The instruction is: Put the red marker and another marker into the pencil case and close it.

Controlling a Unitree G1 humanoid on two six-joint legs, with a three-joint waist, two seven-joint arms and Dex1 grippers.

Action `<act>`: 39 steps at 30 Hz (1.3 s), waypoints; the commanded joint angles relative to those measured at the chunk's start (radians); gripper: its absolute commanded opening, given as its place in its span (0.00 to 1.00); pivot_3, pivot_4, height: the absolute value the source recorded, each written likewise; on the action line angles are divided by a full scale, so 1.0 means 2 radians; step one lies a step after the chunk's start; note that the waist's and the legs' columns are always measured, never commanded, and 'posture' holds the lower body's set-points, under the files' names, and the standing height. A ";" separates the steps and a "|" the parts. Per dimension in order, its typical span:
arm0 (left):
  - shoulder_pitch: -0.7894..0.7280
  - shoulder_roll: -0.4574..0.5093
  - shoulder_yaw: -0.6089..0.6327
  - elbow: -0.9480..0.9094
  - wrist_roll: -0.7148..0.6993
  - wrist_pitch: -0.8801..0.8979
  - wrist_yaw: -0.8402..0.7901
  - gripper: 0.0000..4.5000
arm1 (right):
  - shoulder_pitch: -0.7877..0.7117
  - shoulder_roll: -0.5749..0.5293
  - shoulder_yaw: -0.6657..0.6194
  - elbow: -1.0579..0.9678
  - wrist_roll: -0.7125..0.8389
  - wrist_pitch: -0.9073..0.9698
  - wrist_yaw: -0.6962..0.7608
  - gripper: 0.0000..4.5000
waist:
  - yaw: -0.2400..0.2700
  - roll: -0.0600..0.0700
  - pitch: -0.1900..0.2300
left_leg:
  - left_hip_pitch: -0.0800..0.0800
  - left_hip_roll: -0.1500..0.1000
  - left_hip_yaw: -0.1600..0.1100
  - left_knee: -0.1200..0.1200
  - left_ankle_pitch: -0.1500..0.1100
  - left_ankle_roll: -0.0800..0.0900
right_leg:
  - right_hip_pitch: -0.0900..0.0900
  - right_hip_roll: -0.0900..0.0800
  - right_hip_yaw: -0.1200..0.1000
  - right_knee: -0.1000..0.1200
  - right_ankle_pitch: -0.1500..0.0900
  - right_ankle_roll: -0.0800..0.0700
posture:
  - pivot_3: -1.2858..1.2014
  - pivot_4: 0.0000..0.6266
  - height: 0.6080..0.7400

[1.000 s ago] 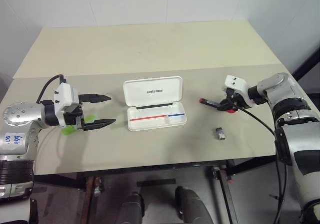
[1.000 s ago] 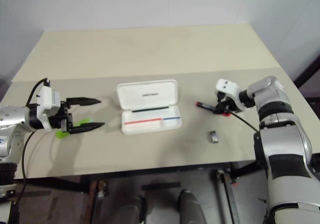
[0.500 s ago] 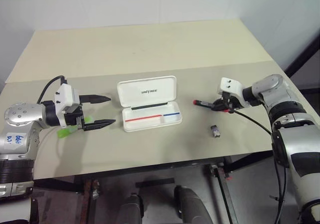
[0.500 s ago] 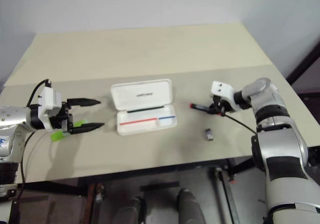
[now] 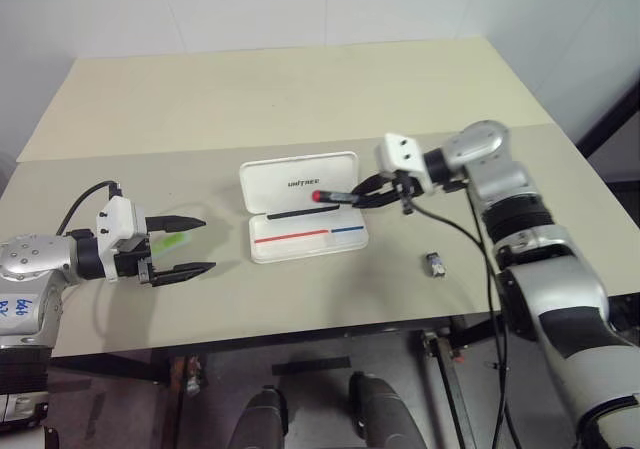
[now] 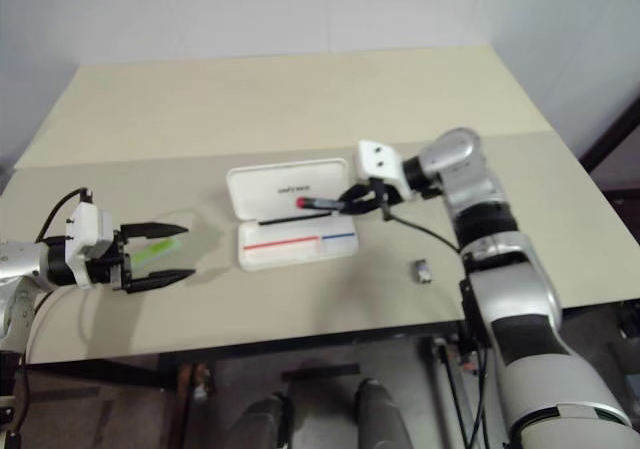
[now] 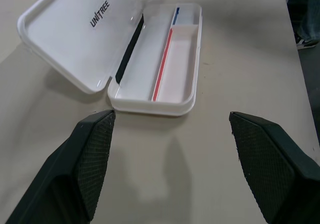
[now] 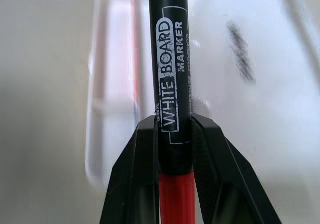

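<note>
The lime-green marker (image 5: 169, 241) will fit flat inside the front compartment (image 5: 293, 248) beside the red strip when I lower it, because that compartment is long and empty.
The white pencil case (image 5: 311, 242) lies open at mid-table, its lid (image 5: 298, 182) with black lettering folded back. My right gripper (image 5: 377, 189) is shut on the red marker (image 5: 340, 197), a black barrel with a red end. It holds the marker roughly level over the case's right half, red tip pointing left. In the right wrist view the marker (image 8: 169, 74) sits clamped between the fingers (image 8: 141, 154), with the case blurred behind. My left gripper (image 5: 208, 244) stands open left of the case. The lime-green marker (image 5: 172, 239) lies on the table beneath the gripper. The left wrist view looks at the case (image 7: 175, 79).
A small dark object (image 5: 436, 263) lies on the table to the right of the case, near the front edge. The tan table (image 5: 300, 89) stretches bare behind the case to a white wall.
My right gripper has swung left with the red marker, from the table's right side to over the open case. The left gripper has moved slightly left and toward the front edge. The camera has shifted.
</note>
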 commanded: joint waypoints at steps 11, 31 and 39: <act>0.005 -0.024 -0.002 -0.030 -0.002 -0.004 0.034 0.86 | 0.006 0.046 0.081 -0.021 -0.067 -0.061 -0.122 0.12 | 0.005 0.000 0.000 | -0.001 0.000 0.000 0.000 0.000 0.000 | -0.001 0.000 0.000 0.000 0.000 0.000 | 0.52 0.24 1.00; 0.022 -0.048 -0.008 -0.063 -0.006 0.006 0.062 0.86 | -0.011 0.080 0.043 -0.045 0.008 -0.015 -0.128 1.00 | 0.003 0.000 0.000 | -0.001 0.000 0.001 -0.001 0.000 0.000 | -0.003 0.000 0.001 0.001 0.000 -0.001 | 0.52 0.24 1.00; 0.034 -0.038 0.006 -0.059 -0.006 0.004 0.060 0.86 | 0.096 0.009 0.013 -0.290 0.162 0.145 0.017 1.00 | 0.014 0.000 0.000 | -0.003 0.000 0.000 -0.001 0.000 0.000 | -0.003 0.000 -0.001 0.000 0.000 -0.001 | 0.52 0.24 1.00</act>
